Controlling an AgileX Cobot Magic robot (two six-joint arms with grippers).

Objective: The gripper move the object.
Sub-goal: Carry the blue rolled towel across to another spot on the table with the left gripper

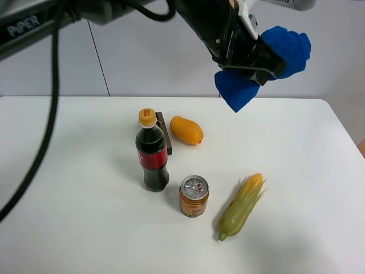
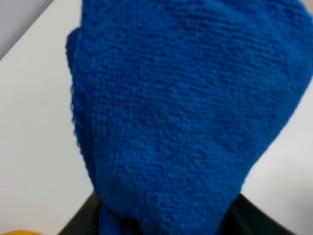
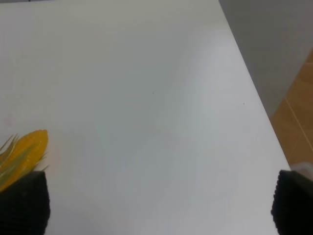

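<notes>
My left gripper should keep moving the blue fabric object down until it rests next to the mango, because the white space point(image 1: 224, 155) between the mango and the corn cob is free.
The blue fabric object point(image 1: 285, 54) hangs high above the table's back right, pinched at its middle by my left gripper point(image 1: 258, 60), which reaches across from the left on the dark PiPER arm. One lobe droops below the jaws, the other sticks out to the right. In the left wrist view the blue fabric point(image 2: 186, 107) fills almost the whole picture, with dark jaw parts at its base. My right gripper point(image 3: 161, 208) is open and empty over bare white table near the right edge, its black fingertips point(image 3: 22, 200) wide apart.
On the white table point(image 1: 68, 171) stand a cola bottle point(image 1: 152, 154) and an orange can point(image 1: 194, 196). A mango point(image 1: 186, 129) lies behind them beside a dark block point(image 1: 164, 132). A corn cob point(image 1: 241, 206) lies at front right; its tip point(image 3: 22, 149) shows in the right wrist view.
</notes>
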